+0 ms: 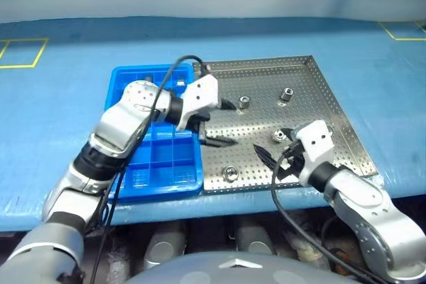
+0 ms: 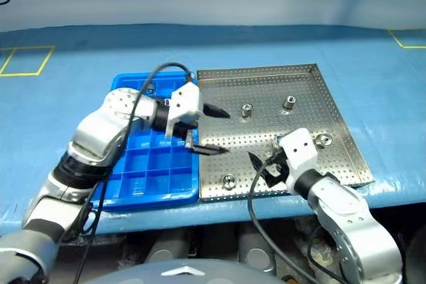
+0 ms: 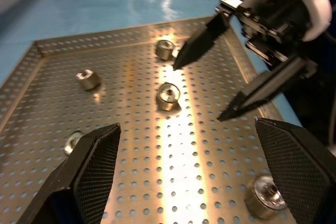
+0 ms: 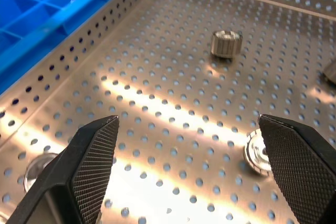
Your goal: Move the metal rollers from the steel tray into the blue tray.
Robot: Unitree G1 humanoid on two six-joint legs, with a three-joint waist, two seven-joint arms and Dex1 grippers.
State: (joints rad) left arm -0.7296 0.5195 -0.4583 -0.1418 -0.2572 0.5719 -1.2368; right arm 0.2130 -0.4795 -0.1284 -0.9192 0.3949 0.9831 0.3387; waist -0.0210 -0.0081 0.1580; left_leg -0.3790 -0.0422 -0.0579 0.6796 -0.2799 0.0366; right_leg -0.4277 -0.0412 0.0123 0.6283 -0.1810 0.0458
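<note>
My open grippers face each other close around the front roller [image 1: 230,173]. I should keep my right gripper open and empty while my left gripper carries that roller to the blue tray [image 1: 141,156].
Several metal rollers lie scattered on the steel tray [image 1: 346,131], among them one [image 1: 244,102] toward the far side, one [image 1: 287,94] to its right and one [image 1: 230,173] near the front rim. My left gripper [image 1: 225,124] hangs open over the tray's left part, pointing right, with nothing between its fingers. My right gripper [image 1: 271,144] stands open and empty low over the front middle, close to a roller [image 1: 279,136]. The two grippers face each other. The blue tray [image 1: 156,164] lies against the steel tray's left side, under my left arm. A roller [image 4: 227,43] sits beyond the open right fingers.
Both trays rest on a blue table top [image 1: 60,111] with yellow tape squares [image 1: 23,51] at the far corners. The table's front edge [image 1: 233,204] runs just below the trays. A black cable [image 1: 176,68] loops above the left wrist.
</note>
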